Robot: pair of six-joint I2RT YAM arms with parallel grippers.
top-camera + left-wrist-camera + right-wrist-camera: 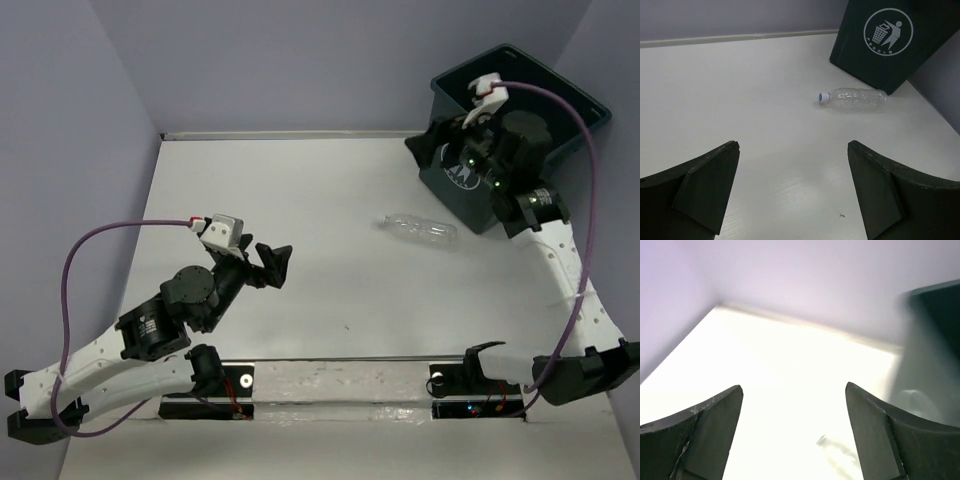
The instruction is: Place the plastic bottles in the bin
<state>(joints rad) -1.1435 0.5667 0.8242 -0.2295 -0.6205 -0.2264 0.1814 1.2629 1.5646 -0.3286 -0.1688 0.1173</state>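
Note:
The bottle's end with the cap point(386, 222) is clear of the bin, so my right gripper keeps going down, open, until its fingers are on both sides of the part of the bottle point(398, 224) below the cap.
One clear plastic bottle point(421, 229) with a blue-white cap lies on its side on the white table, just left of the bin. It also shows in the left wrist view point(854, 98) and faintly in the right wrist view point(837, 456). The dark green bin point(560, 105) stands at the far right; its white litter pictogram point(888, 24) faces the left wrist camera. My left gripper point(276, 263) is open and empty, well left of the bottle. My right gripper point(432, 143) is open and empty, raised beside the bin's left wall. No other bottles show.
Purple-grey walls close the table at the back and on both sides. A metal rail point(340, 385) runs along the near edge between the arm bases. Purple cables point(588, 190) loop off both wrists.

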